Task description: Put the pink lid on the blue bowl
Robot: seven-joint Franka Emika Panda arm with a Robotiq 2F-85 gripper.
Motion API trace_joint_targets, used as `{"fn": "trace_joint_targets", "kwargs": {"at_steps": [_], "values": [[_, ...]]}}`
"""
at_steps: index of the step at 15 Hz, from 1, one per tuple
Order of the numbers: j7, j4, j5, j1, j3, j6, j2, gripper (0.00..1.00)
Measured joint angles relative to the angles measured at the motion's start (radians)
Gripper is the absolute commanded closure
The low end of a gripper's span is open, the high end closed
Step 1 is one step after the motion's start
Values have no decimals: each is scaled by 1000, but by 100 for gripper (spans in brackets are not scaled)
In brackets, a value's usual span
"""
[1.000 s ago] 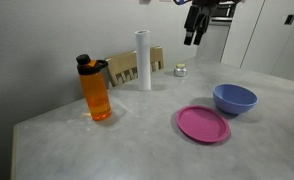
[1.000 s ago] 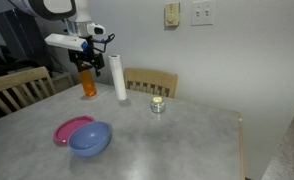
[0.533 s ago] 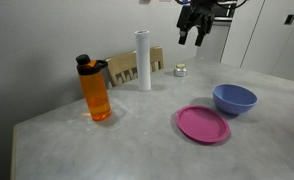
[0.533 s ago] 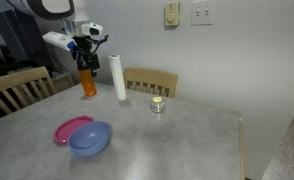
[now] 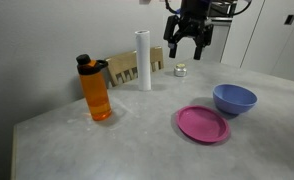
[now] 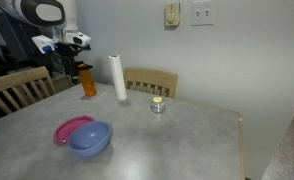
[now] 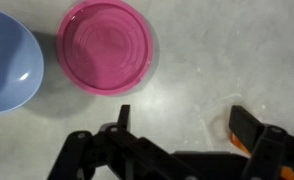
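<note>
The robot's open gripper points at the grey table (image 7: 187,115) beside the pink lid, so it should swing back, turn and go down to the lid's rim (image 5: 190,109).
The pink lid (image 5: 203,124) lies flat on the grey table, close to the blue bowl (image 5: 234,98) beside it; in an exterior view the pink lid (image 6: 71,129) sits partly behind the blue bowl (image 6: 90,138). From the wrist view the pink lid (image 7: 106,47) is at top centre and the blue bowl (image 7: 7,60) at top left, empty. My gripper (image 5: 189,48) hangs open high above the table, apart from both, nothing between its fingers. In the wrist view the gripper (image 7: 184,118) points at bare table below the lid.
An orange bottle (image 5: 95,89) stands at the table's left. A white roll (image 5: 144,60) stands upright before a wooden chair back (image 5: 125,67). A small jar (image 5: 180,70) sits at the back. Another wooden chair (image 6: 17,88) is beside the table.
My gripper has moved lower and sideways across the back of the table, toward the white roll's side. The lid and bowl have not moved.
</note>
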Motion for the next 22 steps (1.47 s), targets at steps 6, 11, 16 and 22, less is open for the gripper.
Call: {"fn": "trace_joint_targets", "kwargs": {"at_steps": [6, 11, 16, 22], "values": [[-117, 52, 146, -39, 4, 86, 201, 0], [-149, 116, 164, -52, 13, 149, 297, 0], [-98, 126, 155, -47, 15, 108, 297, 0], [337, 166, 81, 56, -17, 45, 296, 0]]}}
